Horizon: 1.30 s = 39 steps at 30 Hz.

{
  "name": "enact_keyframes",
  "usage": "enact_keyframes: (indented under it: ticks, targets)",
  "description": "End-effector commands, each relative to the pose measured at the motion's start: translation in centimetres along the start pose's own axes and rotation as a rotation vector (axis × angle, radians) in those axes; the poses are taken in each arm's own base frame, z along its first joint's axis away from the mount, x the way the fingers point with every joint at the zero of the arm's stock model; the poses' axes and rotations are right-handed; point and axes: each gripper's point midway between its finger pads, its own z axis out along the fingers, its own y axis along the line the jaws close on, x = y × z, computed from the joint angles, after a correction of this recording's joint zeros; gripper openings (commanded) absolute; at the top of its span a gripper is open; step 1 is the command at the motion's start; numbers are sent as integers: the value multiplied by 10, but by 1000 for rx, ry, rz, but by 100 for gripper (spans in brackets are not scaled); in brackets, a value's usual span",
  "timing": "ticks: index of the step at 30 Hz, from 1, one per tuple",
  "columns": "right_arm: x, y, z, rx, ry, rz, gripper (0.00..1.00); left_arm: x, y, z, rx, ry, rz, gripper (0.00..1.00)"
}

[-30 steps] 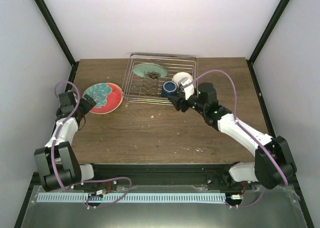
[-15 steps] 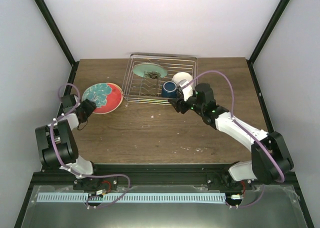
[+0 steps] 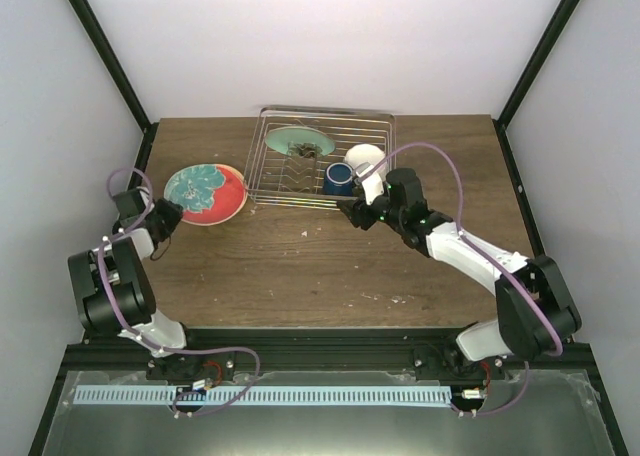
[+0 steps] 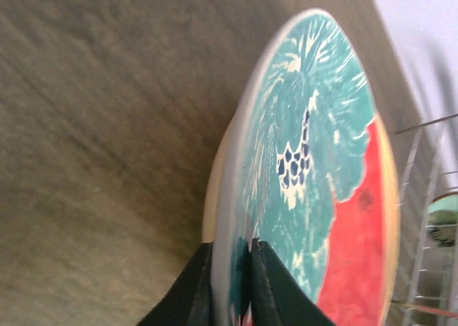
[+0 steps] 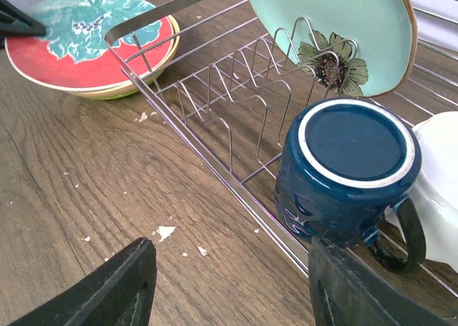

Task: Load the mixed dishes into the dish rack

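Note:
The patterned plate lies by the rack's end point(image 3: 248, 188). My left gripper should lift it back, then take it past the rack's front rail point(image 3: 288, 202) to my right gripper.
The red-rimmed teal-patterned plate point(image 3: 205, 193) point(image 4: 315, 161) point(image 5: 75, 43) lies left of the dish rack point(image 3: 268, 166) point(image 5: 215, 161), on top of a pale yellow plate point(image 5: 139, 85) point(image 4: 210, 211). My left gripper point(image 3: 166, 216) point(image 4: 232, 276) is shut on the patterned plate's near-left rim, one finger above and one below. In the rack, a pale-green plate point(image 3: 300, 139) point(image 5: 336, 18) stands between tines. A dark blue mug point(image 3: 340, 178) point(image 5: 351, 169) sits upside down beside a white dish point(image 3: 365, 158) point(image 5: 438, 169). My right gripper point(image 3: 358, 214) point(image 5: 232, 290) is open over the table, just in front of the mug.
The rack's front rail point(image 5: 236, 190) runs between my right gripper and the mug. Small white crumbs point(image 5: 164, 231) dot the wooden table point(image 3: 300, 266). Black frame posts and white walls enclose the table on three sides.
My left gripper has closed from wide open onto the patterned plate's rim. The right arm has crept slightly toward the rack.

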Motion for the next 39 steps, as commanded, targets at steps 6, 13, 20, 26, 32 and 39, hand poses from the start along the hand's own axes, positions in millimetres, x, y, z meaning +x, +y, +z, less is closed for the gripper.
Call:
enact_keyframes:
  ticks: [6, 13, 20, 26, 32, 39]
  targets:
    - [-10, -1, 4, 2, -6, -11, 58, 7, 10, -7, 9, -4, 3, 0]
    - [-9, 0, 4, -2, -3, -11, 58, 12, 2, -23, 77, -20, -10, 0]
    - [-6, 0, 4, -5, 5, -7, 58, 25, -26, -31, 313, 13, -76, 0]
    - [-4, 1, 5, -9, 15, -3, 58, 30, -31, -33, 381, 26, -120, 0]
    - [-3, 0, 7, -8, 20, -1, 59, 13, -31, -47, 431, -30, -156, 0]
    - [1, 0, 12, -17, 37, 4, 59, -6, -35, -69, 418, -93, -127, 0]
